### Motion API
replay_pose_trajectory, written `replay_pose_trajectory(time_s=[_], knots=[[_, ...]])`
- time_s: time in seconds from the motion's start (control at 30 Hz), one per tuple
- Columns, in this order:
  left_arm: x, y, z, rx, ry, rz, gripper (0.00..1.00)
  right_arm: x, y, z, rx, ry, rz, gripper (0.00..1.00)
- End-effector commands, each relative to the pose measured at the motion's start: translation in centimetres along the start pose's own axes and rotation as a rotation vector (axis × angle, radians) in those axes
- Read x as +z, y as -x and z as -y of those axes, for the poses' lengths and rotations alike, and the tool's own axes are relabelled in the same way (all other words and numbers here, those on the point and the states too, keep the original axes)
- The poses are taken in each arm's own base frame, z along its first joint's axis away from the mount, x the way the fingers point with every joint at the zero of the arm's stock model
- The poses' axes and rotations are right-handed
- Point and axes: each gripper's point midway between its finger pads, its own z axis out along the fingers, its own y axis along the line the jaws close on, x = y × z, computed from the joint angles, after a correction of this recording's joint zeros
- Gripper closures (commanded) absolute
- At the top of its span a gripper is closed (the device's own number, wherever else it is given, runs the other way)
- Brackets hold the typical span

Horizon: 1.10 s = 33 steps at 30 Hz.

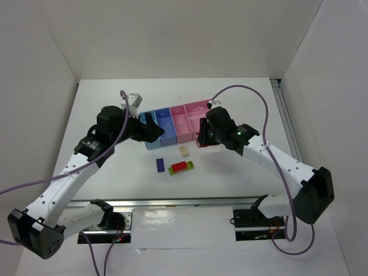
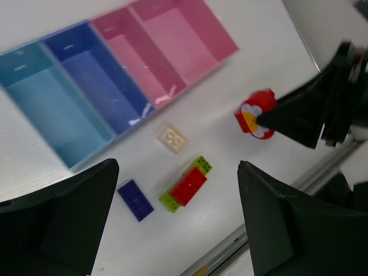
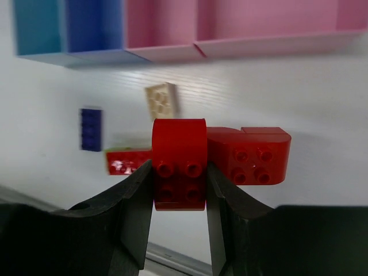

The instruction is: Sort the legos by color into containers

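The red piece's stepped end (image 3: 249, 156) sticks out clear of my right gripper's fingers, so my left gripper keeps moving toward that end (image 1: 202, 143) until its fingers close there.
Four joined trays lie at mid-table: light blue (image 2: 46, 109), darker blue (image 1: 165, 122), pink (image 1: 183, 123) and wider pink (image 1: 198, 110); all look empty in the left wrist view. In front of them lie a beige brick (image 1: 184, 151), a dark blue brick (image 1: 161, 164) and a red brick stacked on a lime green one (image 1: 181, 167). My right gripper (image 3: 179, 184) is shut on the chunky stepped red piece (image 3: 221, 155) and holds it above the table, near the pink trays' front. My left gripper (image 2: 178, 224) is open and empty, hovering over the light blue tray's near end.
An aluminium rail (image 1: 184, 202) runs along the table's near edge and shows in the left wrist view (image 2: 299, 178). Another rail (image 1: 286, 121) runs along the right side. White walls enclose the table at the back and both sides.
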Motion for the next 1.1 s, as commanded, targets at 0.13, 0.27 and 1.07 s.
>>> replay_pose_trajectory(time_s=[0.13,0.27,1.07], knots=[[-0.9,-1.6,7.0,0.209,-0.34,0.019,0.06,-5.8,3.8,-4.8,0.135,0.403,0.006,0.77],[0.2,-3.2,8.2,0.246,-0.363,-0.015,0.06,-6.3,3.9,-4.3,0.254,0.564,-0.057,0.76],[5.6,-5.4,14.7,0.5,-0.474,0.156,0.0,-11.6,5.6,-1.8,0.503,1.004,-0.099,0.76]])
